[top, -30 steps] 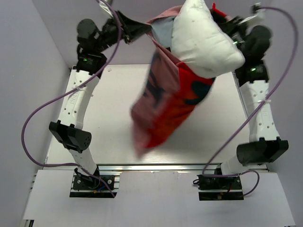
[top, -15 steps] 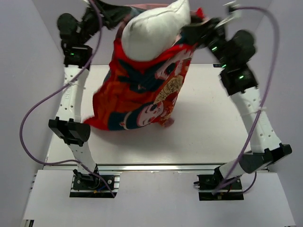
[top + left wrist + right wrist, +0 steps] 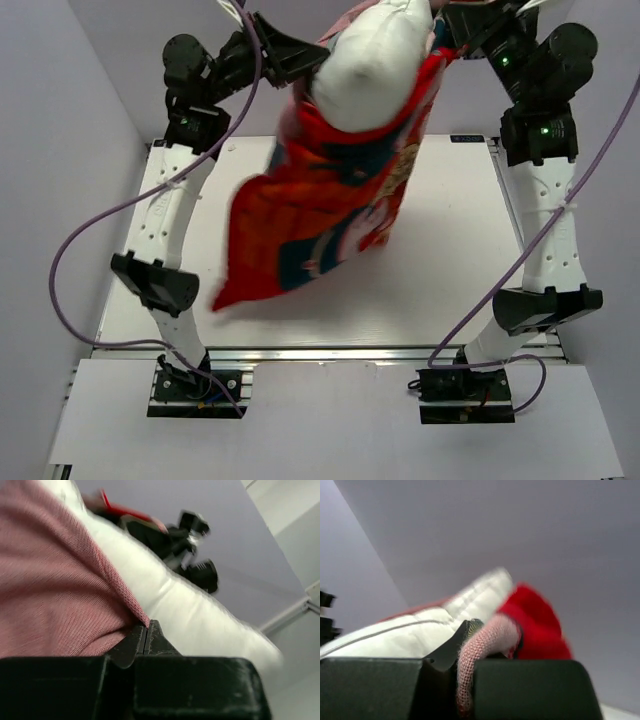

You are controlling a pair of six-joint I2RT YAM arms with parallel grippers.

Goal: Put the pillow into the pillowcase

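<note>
The white pillow (image 3: 372, 68) is bulging out of the narrow opening of the pillowcase. Next, my left gripper pulls the pillowcase's edge (image 3: 120, 587) away from my right gripper and shakes the pillow down.
The red-orange pillowcase (image 3: 330, 215) hangs in the air above the table, its open mouth up and its closed end swinging toward the lower left. The white pillow (image 3: 372, 65) sits partly inside the mouth, its top sticking out. My left gripper (image 3: 300, 62) is shut on the left edge of the pillowcase, whose faded pink reverse (image 3: 55, 595) fills the left wrist view beside the pillow (image 3: 200, 625). My right gripper (image 3: 452, 40) is shut on the right edge of the pillowcase (image 3: 485, 645), with the pillow (image 3: 420, 630) just left of it.
The white table (image 3: 450, 260) lies below the hanging cloth. Grey walls (image 3: 60, 150) close in on the left, right and back. Purple cables (image 3: 90, 230) loop beside both arms.
Both grippers keep their hold while the cloth is shaken. The pillowcase's lower end swung from centre to the left, and the pillow has sunk deeper into the mouth.
</note>
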